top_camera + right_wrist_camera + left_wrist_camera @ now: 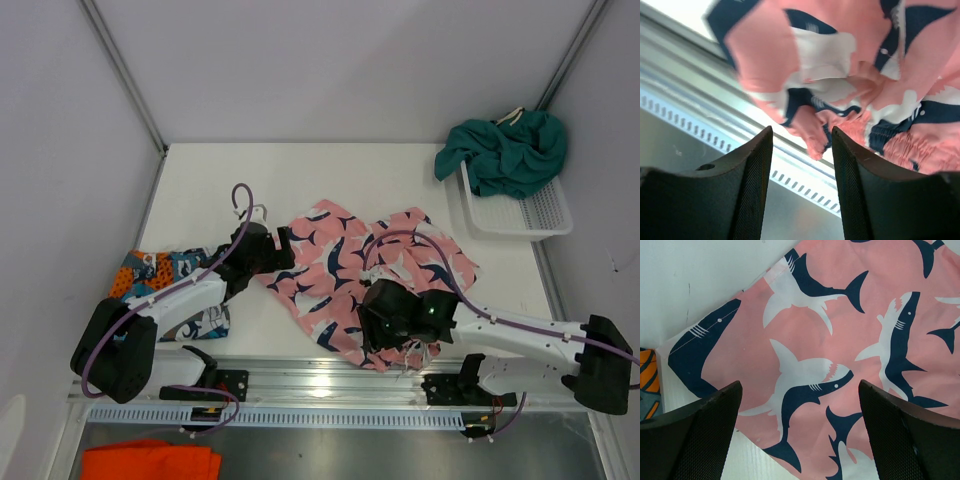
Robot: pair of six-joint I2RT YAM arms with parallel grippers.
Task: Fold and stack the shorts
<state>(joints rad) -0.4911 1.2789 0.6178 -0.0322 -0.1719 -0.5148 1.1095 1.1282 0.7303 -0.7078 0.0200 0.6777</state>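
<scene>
My right gripper needs to move the pink shorts' waistband corner, which lies bunched (376, 361) over the metal bar. It should pinch that corner (815, 144) and pull it back from the bar before folding.
The pink shorts (335, 265) with navy-white sharks lie spread across the middle of the table. Their shark print (815, 340) fills the left wrist view. My left gripper (288, 250) hovers over their left edge, open wide (800, 390) with nothing between its fingers. My right gripper (375, 325) is at their near edge by the rail, open. In the right wrist view a bunched waistband fold (840, 120) hangs loose just beyond its fingertips (802, 137). The blue/orange print shorts (160, 272) lie at the left under my left arm. The teal shorts (505, 150) are heaped in the basket.
A white mesh basket (530, 215) stands at the back right. A metal rail (320, 385) runs along the table's near edge, also in the right wrist view (685, 95). An orange cloth (150, 462) lies below the rail at bottom left. Walls enclose the table's sides.
</scene>
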